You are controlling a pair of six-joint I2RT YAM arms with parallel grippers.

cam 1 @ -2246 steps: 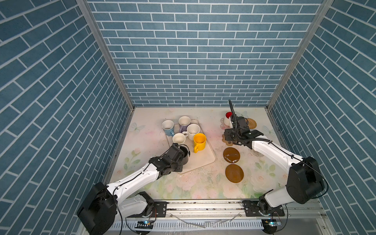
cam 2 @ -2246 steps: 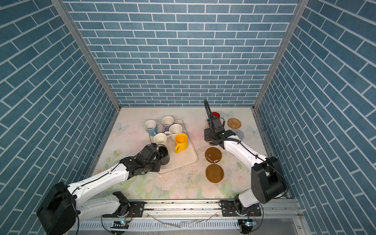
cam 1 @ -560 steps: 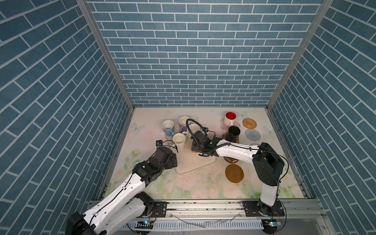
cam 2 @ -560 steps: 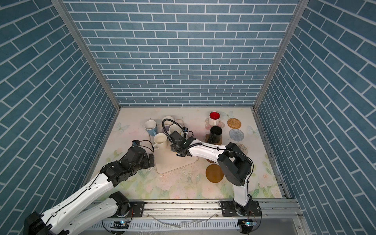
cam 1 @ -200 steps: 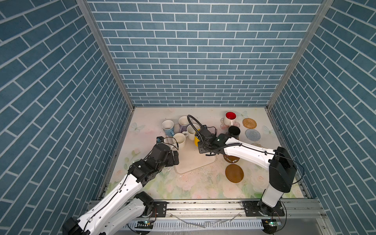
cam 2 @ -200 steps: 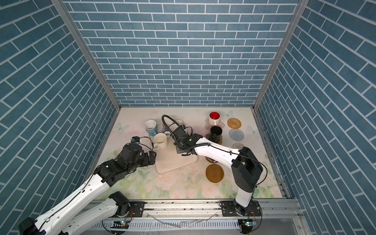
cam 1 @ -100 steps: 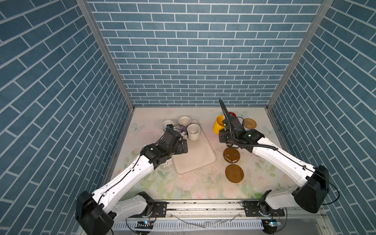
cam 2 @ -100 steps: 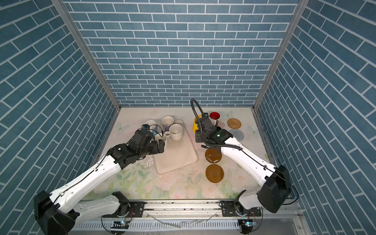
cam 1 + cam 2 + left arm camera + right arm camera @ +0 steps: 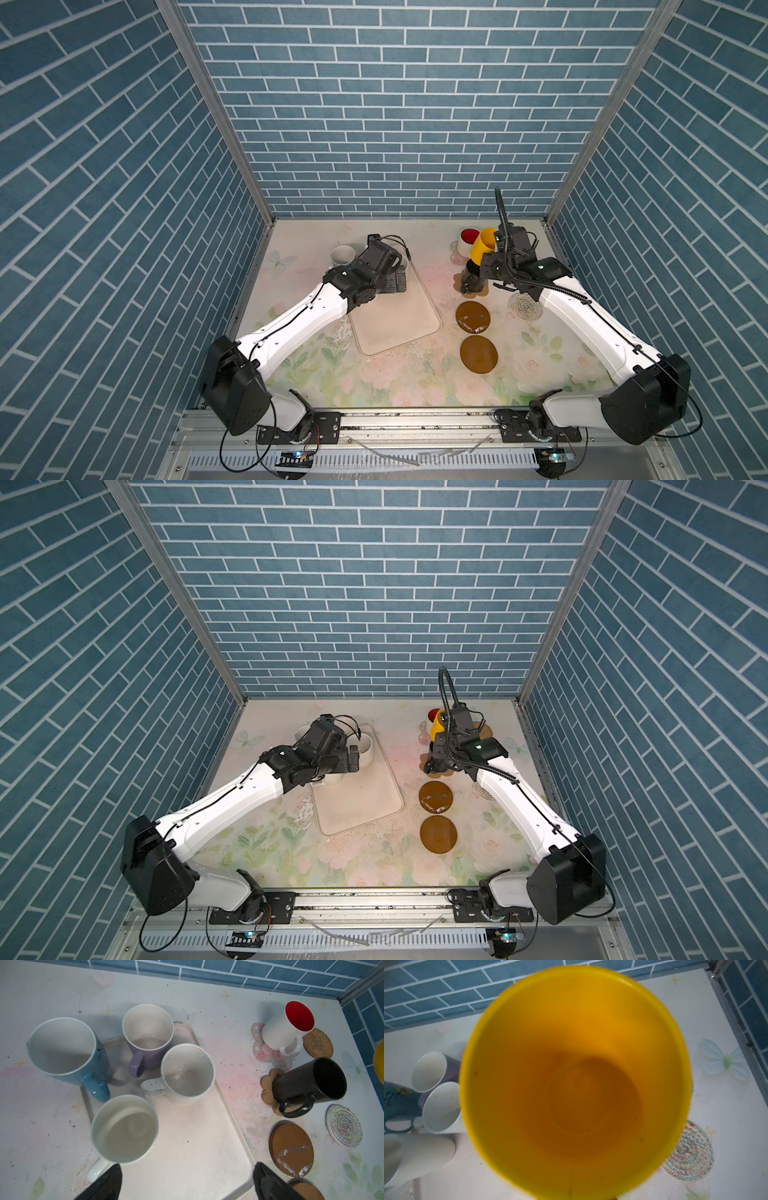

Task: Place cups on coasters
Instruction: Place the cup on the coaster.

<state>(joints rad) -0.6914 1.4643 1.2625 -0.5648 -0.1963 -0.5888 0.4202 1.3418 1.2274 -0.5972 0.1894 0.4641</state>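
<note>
The yellow cup (image 9: 483, 244) hangs upright and the rattan coaster (image 9: 318, 1042) is free, so the robot's right gripper should keep moving the cup there until the cup's bottom rests flat.
My right gripper (image 9: 495, 250) is shut on the yellow cup (image 9: 482, 246), held in the air at the back right; the cup (image 9: 575, 1084) fills the right wrist view and hides the fingers. Below it the black cup (image 9: 311, 1082) stands on the paw-print coaster (image 9: 268, 1084). The white cup with the red inside (image 9: 288, 1024) stands on the pink flower coaster (image 9: 270, 1056). My left gripper (image 9: 187, 1186) is open above the cream tray (image 9: 197, 1147), near the cream cup (image 9: 124, 1132), speckled cup (image 9: 187, 1074), lavender cup (image 9: 147, 1034) and light blue cup (image 9: 68, 1053).
Bare coasters lie on the right: the rattan round (image 9: 318, 1043), the whitish spiral (image 9: 525, 307) and two brown discs (image 9: 473, 317) (image 9: 478, 354). A round woven coaster (image 9: 691, 1157) shows under the yellow cup's rim. The right wall stands close behind the right arm.
My right gripper has lifted the yellow cup off the tray and carried it right, to the back-right coasters. The left gripper has moved in over the tray's cups, still open.
</note>
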